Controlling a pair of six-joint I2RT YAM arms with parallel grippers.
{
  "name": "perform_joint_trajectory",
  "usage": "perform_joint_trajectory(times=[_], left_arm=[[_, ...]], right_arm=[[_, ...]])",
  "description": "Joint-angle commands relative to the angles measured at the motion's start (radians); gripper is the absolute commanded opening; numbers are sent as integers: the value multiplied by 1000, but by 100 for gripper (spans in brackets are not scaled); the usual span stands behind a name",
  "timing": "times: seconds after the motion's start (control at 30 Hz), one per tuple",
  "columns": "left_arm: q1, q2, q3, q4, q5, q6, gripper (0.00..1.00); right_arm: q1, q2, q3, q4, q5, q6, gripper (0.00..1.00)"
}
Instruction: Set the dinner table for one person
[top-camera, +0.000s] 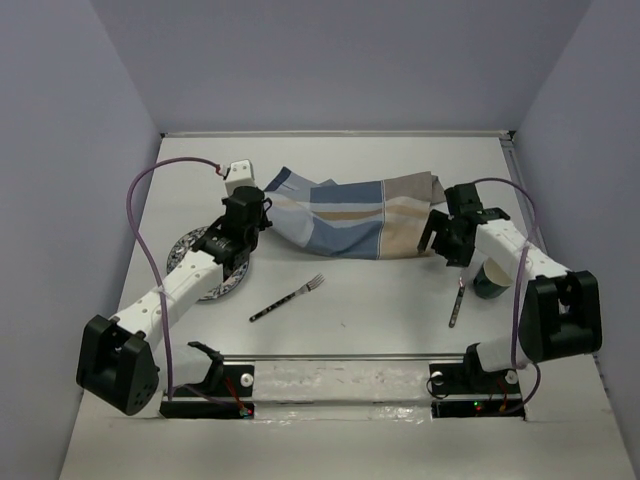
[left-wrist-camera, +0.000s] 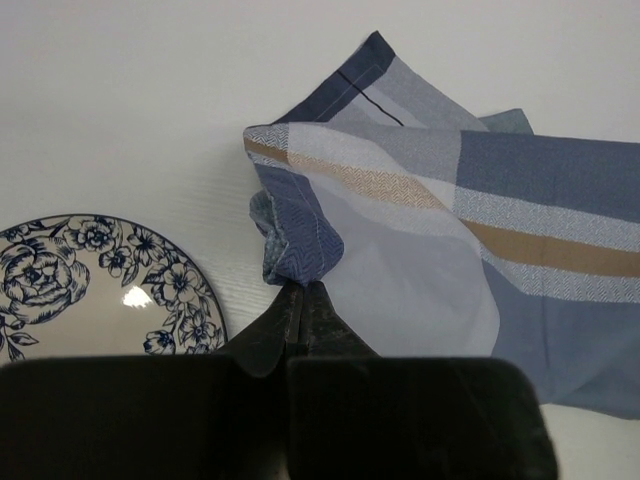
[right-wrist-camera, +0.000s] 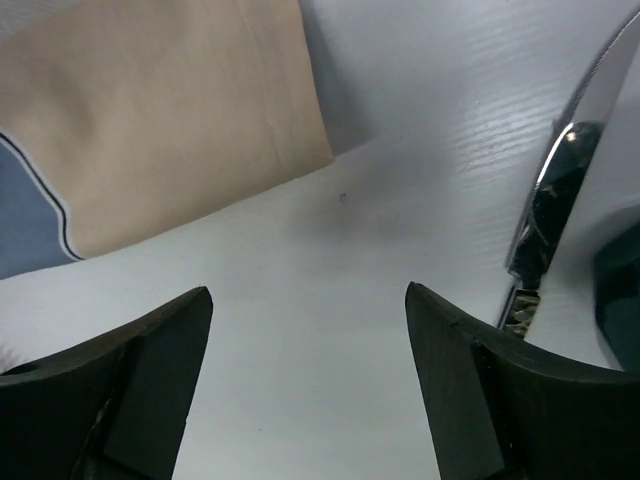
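The cloth's far corner (top-camera: 285, 177) is crooked behind my left gripper. My right gripper should grab the beige corner first, and then both grippers should lift the cloth and lay it flat.
The white dinner table (top-camera: 380, 320) carries a blue-and-beige striped cloth (top-camera: 340, 215), crumpled at the back middle. My left gripper (top-camera: 262, 222) is shut on the cloth's bunched left corner (left-wrist-camera: 298, 262); in the left wrist view (left-wrist-camera: 298, 290) its jaws are pressed together. A blue-flowered plate (top-camera: 205, 270) lies partly under the left arm and shows in the left wrist view (left-wrist-camera: 90, 290). My right gripper (top-camera: 437, 245) is open and empty just off the cloth's right end, over bare table (right-wrist-camera: 308, 292). The cloth's beige corner (right-wrist-camera: 170, 120) lies just ahead of it.
A fork (top-camera: 290, 297) lies at the front middle. A knife (top-camera: 457, 303) lies at the front right and shows in the right wrist view (right-wrist-camera: 560, 190). A dark teal cup (top-camera: 490, 280) stands beside the right arm.
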Motion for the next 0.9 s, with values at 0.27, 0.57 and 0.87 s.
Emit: perform_joint_trajectory(times=[0.27,0.57,0.87], left_arm=[[-18,-34,-17,13,1,-12,0],[-18,-12,23,21,-24,23,0],[-18,11,124,21,-118,138,0]], right_arm=[[-12,193,-1,292,-23,170,72],[-22,256,137,291,50,83,0],[-22,91,378,-358,-166,-244,0]])
